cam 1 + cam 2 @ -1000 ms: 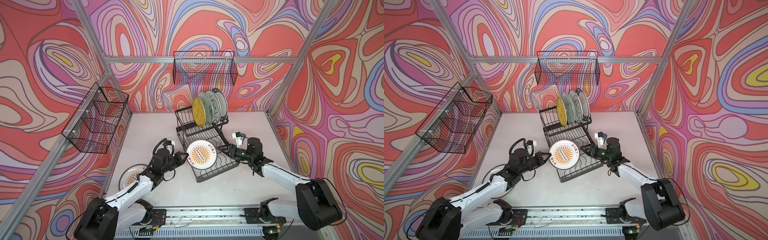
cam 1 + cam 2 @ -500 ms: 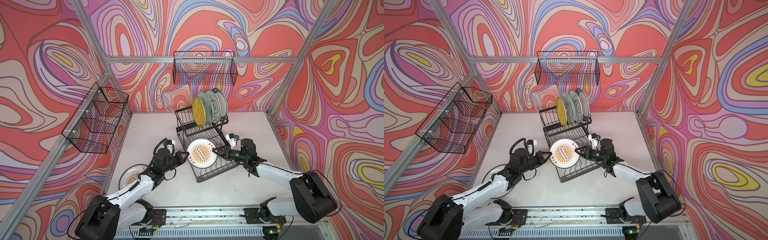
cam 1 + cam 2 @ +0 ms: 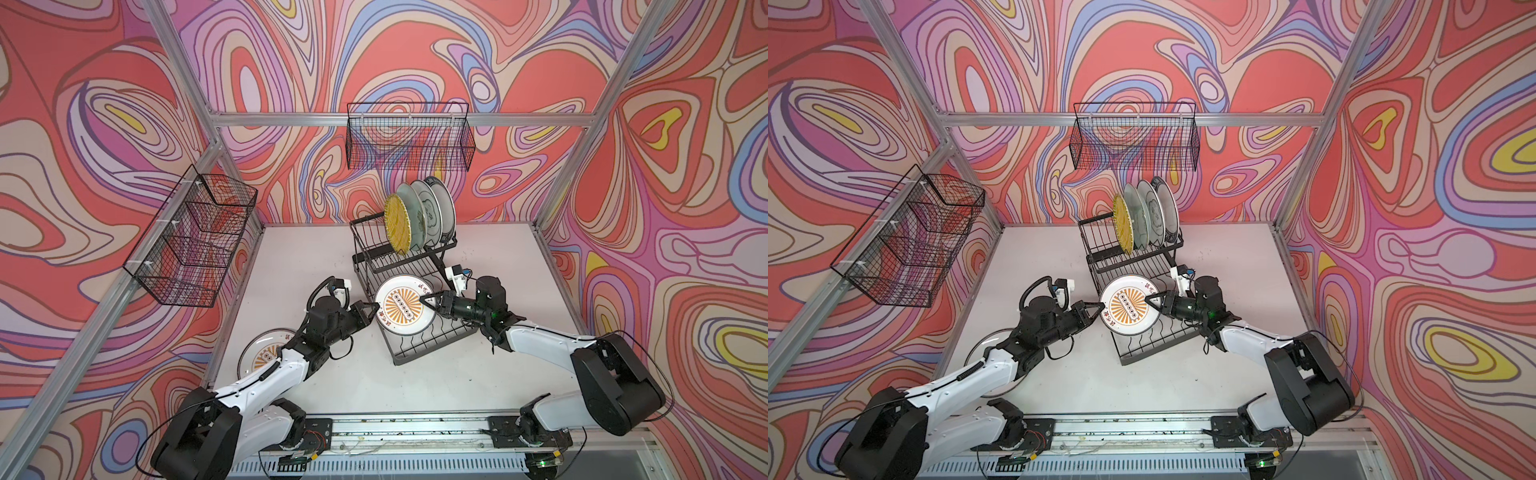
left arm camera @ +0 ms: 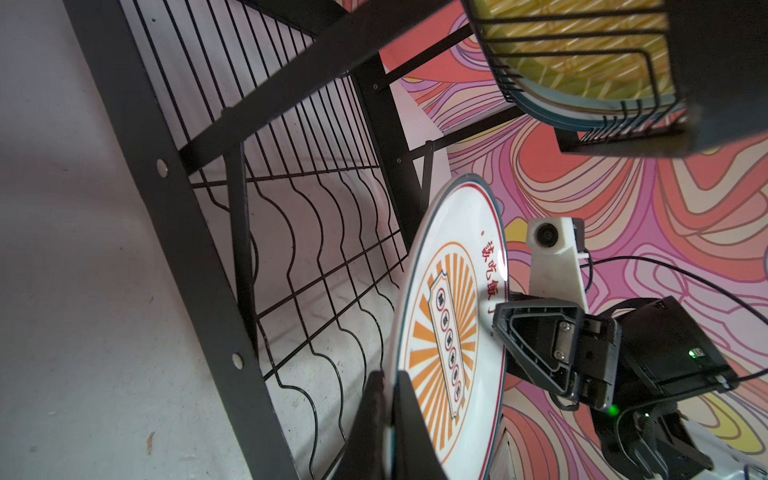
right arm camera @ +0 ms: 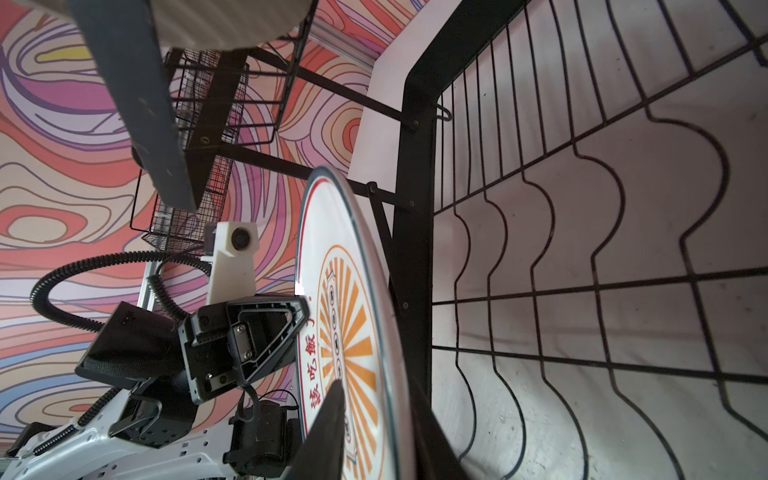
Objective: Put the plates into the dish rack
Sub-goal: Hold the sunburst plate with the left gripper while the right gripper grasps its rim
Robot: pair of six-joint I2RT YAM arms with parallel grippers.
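My right gripper should close on the rim before my left gripper opens and the sunburst plate point(image 3: 405, 304) is turned in beside the yellow plate point(image 3: 374, 235), because only my left gripper holds the sunburst plate so far.
A white plate with an orange sunburst point(image 3: 405, 305) point(image 3: 1129, 305) stands on edge over the low wavy-wire tray point(image 3: 432, 345) of the black dish rack point(image 3: 365, 245). My left gripper point(image 3: 376, 307) point(image 4: 388, 376) is shut on its left rim. My right gripper point(image 3: 424, 298) point(image 5: 376, 384) is around the opposite rim but not yet shut on it, one finger in front of the printed face and one behind. Several plates stand in the raised tier, the yellow one point(image 3: 397, 224) in front. Another sunburst plate point(image 3: 259, 353) lies flat on the table, partly under my left arm.
A black mesh basket point(image 3: 409, 137) hangs on the back wall and another point(image 3: 191, 237) on the left wall. The rack's upright posts point(image 4: 386, 137) stand close behind the held plate. An aluminium rail point(image 3: 415, 428) runs along the front edge.
My right gripper has moved left onto the plate's right rim and its jaws have narrowed around it. The left gripper and the plate have stayed where they were.
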